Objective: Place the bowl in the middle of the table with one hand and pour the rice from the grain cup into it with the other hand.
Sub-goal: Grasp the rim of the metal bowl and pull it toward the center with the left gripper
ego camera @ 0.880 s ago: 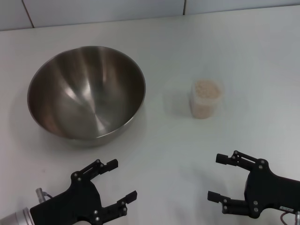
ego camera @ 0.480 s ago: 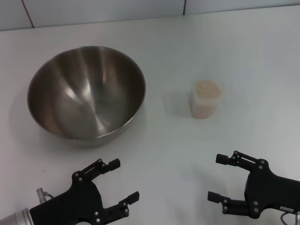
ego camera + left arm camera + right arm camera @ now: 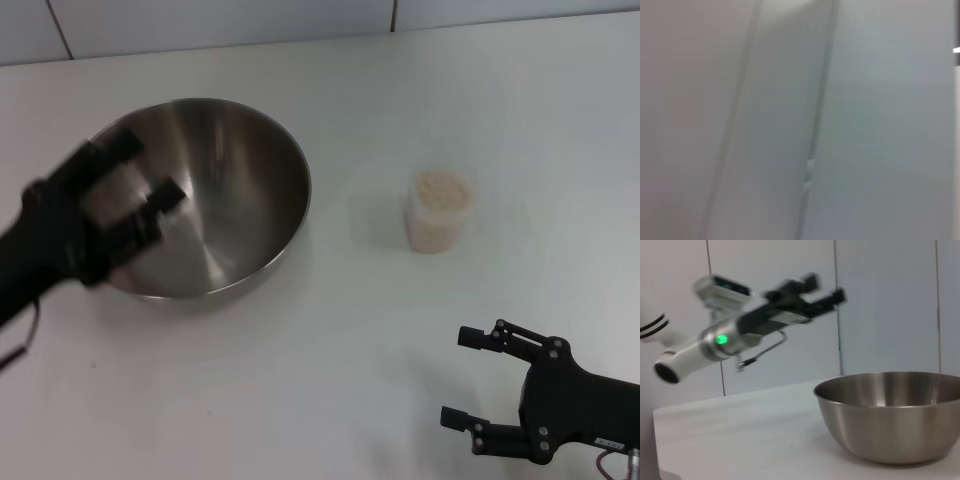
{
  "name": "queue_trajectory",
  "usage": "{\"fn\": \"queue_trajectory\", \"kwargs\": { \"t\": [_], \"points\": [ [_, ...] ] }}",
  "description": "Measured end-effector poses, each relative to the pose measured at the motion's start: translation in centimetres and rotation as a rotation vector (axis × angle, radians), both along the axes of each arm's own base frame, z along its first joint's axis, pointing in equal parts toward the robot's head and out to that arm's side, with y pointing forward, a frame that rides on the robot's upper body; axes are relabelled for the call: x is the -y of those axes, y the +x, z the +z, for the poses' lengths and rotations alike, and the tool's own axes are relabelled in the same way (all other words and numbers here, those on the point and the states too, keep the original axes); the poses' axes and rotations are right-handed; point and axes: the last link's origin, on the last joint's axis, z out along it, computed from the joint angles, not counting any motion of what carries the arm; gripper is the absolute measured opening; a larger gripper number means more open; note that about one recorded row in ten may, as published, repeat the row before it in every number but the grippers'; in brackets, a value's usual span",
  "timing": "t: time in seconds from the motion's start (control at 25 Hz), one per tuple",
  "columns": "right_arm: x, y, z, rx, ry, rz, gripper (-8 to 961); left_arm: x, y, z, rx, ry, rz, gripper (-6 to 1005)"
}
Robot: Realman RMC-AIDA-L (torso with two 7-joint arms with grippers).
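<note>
My left gripper is slanted over the bowl's inside (image 3: 215, 190), high above the bowl's rim. It should move outward and to the left, and come down to the rim's edge (image 3: 816, 391) nearest its arm.
The steel bowl (image 3: 240, 190) sits on the left part of the white table (image 3: 340, 340). It also shows in the right wrist view (image 3: 895, 415). The clear grain cup (image 3: 438, 225), full of rice (image 3: 442, 188), stands upright to the bowl's right. My left gripper (image 3: 140, 172) is open, empty and raised in the air above the bowl's left side. It shows blurred in the right wrist view (image 3: 827, 287), well above the rim. My right gripper (image 3: 458, 377) is open and empty near the front right edge, well short of the cup.
A pale panelled wall (image 3: 220, 20) runs behind the table. The left wrist view shows only blurred wall panels (image 3: 790, 120). Bare tabletop lies between the bowl and the cup.
My left arm has swung up from the front left of the table and now hangs over the bowl's left side. The right arm, bowl and cup have not moved.
</note>
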Motion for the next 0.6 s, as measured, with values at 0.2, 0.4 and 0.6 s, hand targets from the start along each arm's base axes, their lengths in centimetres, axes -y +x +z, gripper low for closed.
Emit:
{"fn": "queue_trajectory", "kwargs": {
  "t": [0.2, 0.4, 0.6],
  "points": [
    [0.0, 0.0, 0.0, -0.005, -0.004, -0.003, 840, -4.6, -1.0, 1.6, -0.087, 0.005, 0.143, 811],
    [0.0, -0.1, 0.1, -0.015, -0.011, -0.005, 839, -7.4, -1.4, 1.9, -0.143, 0.042, 0.236, 810],
    [0.0, -0.3, 0.3, -0.027, -0.014, 0.001, 839, -9.0, -0.8, 2.1, -0.178, 0.057, 0.259, 809]
  ]
}}
